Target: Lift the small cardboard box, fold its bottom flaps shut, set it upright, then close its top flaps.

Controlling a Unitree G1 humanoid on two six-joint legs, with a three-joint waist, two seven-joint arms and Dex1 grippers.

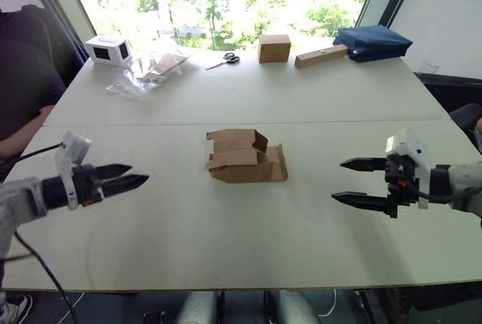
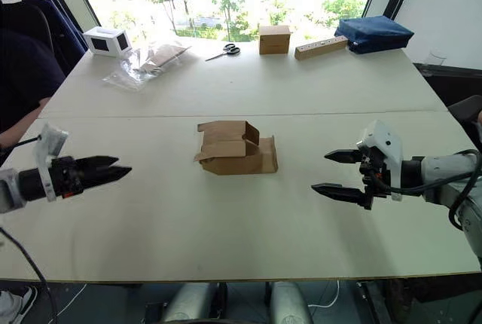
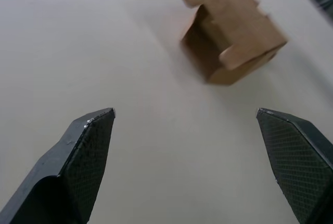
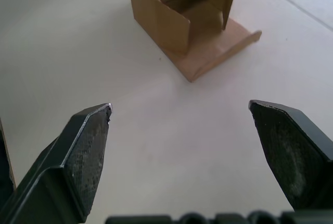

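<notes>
I expect the wide flap (image 1: 277, 164) to keep sticking out when I lift the small cardboard box, because it points straight out from the box's open end (image 1: 263, 155).
The small cardboard box (image 1: 242, 157) lies on its side in the middle of the white table (image 1: 226, 241), and its flaps hang loose. One wide flap (image 1: 279, 164) lies flat on the table on the side facing my right gripper. The right wrist view looks into that open end of the box (image 4: 177, 15). My left gripper (image 1: 138, 174) hovers left of the box, well apart from it, and its fingers (image 3: 88, 146) are spread open. My right gripper (image 1: 337, 180) hovers to the right of the box, also open and holding nothing.
Along the far edge stand a squarer tan box (image 1: 273, 47), a long wooden block (image 1: 321, 56), a blue bag (image 1: 373, 41), scissors (image 1: 225, 59), a crumpled plastic bag (image 1: 147, 71) and a white device (image 1: 108, 50). A person (image 1: 22, 75) sits at the table's left.
</notes>
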